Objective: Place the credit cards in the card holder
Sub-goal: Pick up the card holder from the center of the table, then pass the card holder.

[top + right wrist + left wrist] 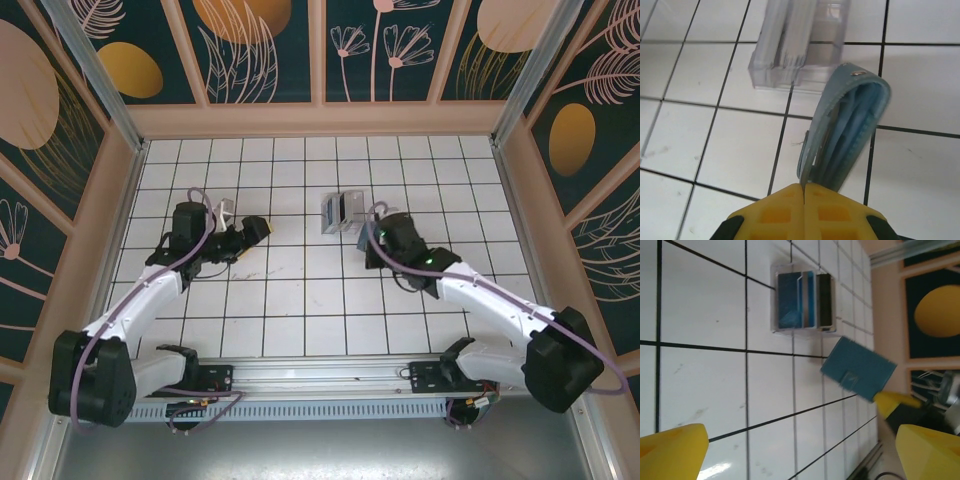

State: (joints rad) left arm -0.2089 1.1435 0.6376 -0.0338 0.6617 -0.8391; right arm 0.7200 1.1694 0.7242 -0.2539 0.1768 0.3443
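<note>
The robot's right gripper has the card holder pinched by one thin flap (809, 170), so the left gripper should first grab its studded fold (860, 75) to set the right gripper free.
The credit cards (799, 302) stand on edge in a clear plastic stand (790, 75) on the tiled floor; they look grey-silver from above (340, 212). Just in front of the stand hangs the teal card holder (852, 125), folded, its snap stud at the top. My right gripper (804, 187) is shut on one thin flap of it. The left wrist view takes in the card holder (857, 369) from the side, with a yellow right fingertip (895, 401) at its corner. My left gripper (800, 455) is open with nothing between its fingers, well left of the stand (246, 224).
The work area is a white tiled floor (300, 290) boxed in by peach-framed patterned walls (320, 115). A metal rail (330, 375) carries both arm bases at the near edge.
</note>
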